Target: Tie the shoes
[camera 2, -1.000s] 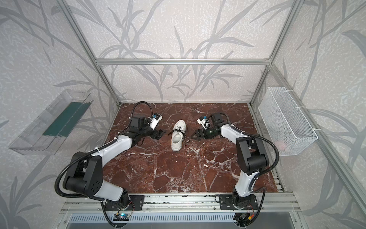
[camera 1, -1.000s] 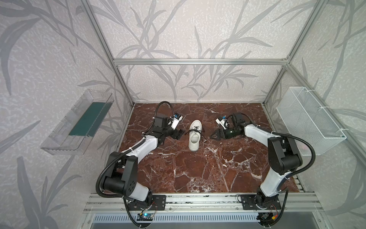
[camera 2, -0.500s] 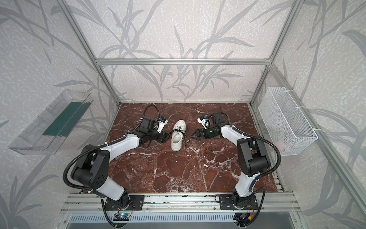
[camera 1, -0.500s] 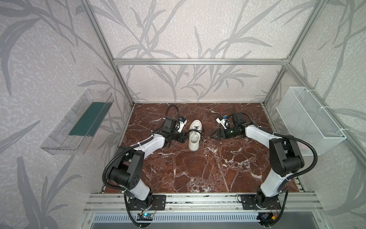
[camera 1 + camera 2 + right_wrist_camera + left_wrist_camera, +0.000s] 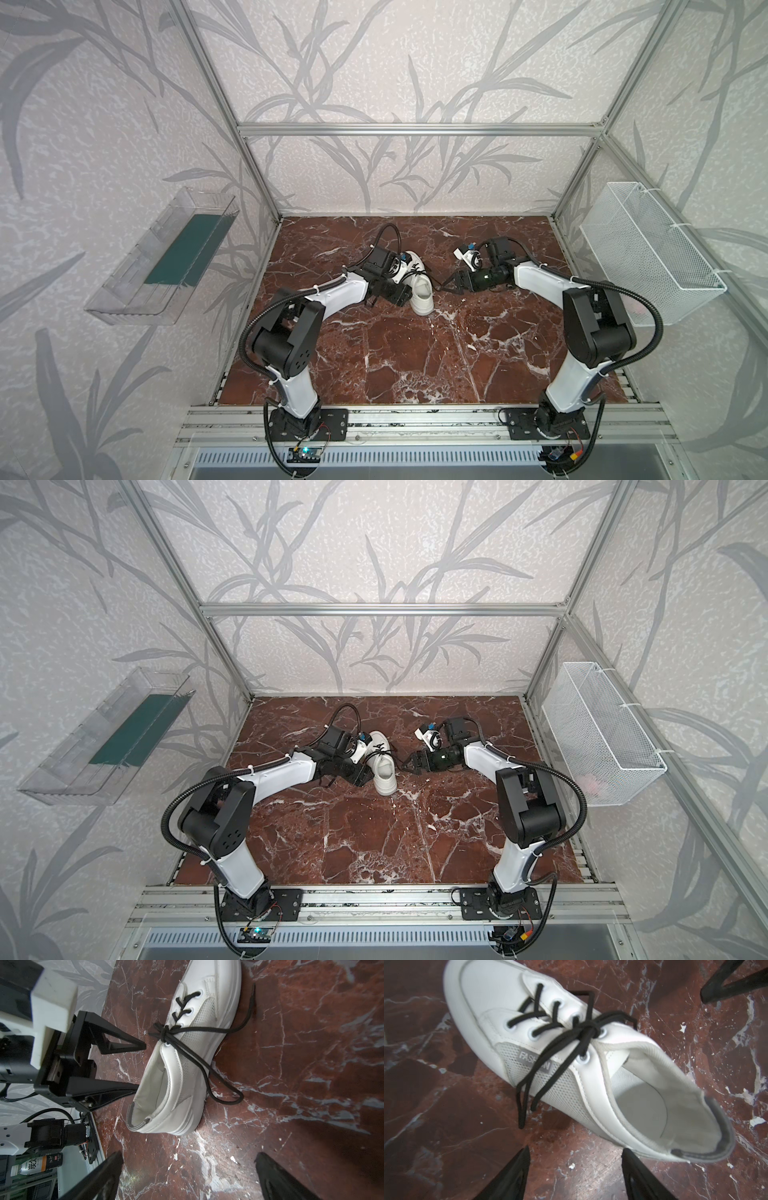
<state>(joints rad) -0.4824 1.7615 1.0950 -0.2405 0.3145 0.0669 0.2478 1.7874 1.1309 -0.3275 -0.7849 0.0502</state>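
The lace pieces hang (image 5: pixel 530 1076) beyond the FASHION label, on the other side of the shoe from the robot's right gripper, so next the left gripper pinches the lace piece (image 5: pixel 556 1075) closest to the shoe's heel.
The shoes show as one white sneaker (image 5: pixel 420 289) (image 5: pixel 384 769) on the marble top, toe toward the back. Its black laces (image 5: pixel 591 1029) are crossed in a knot over the tongue. One lace loop (image 5: pixel 523 1093) hangs down the mesh side to the marble top. Another loop (image 5: pixel 226 1093) and a loose end (image 5: pixel 250 1005) lie on the marble top on the far side. My left gripper (image 5: pixel 576 1149) (image 5: pixel 398 293) is open beside the shoe's left side, empty, one finger (image 5: pixel 116 1089) near the heel collar. My right gripper (image 5: pixel 189 1154) (image 5: pixel 451 284) is open and empty to the shoe's right.
A clear plastic tray (image 5: pixel 166 257) hangs on the left wall and a white wire basket (image 5: pixel 648 249) on the right wall. Aluminium frame posts stand at the back corners. Bare marble (image 5: pixel 415 353) stretches from the shoe to the front rail.
My left gripper has moved right, up against the shoe's side, and its jaws have narrowed a little. The right arm has hardly moved.
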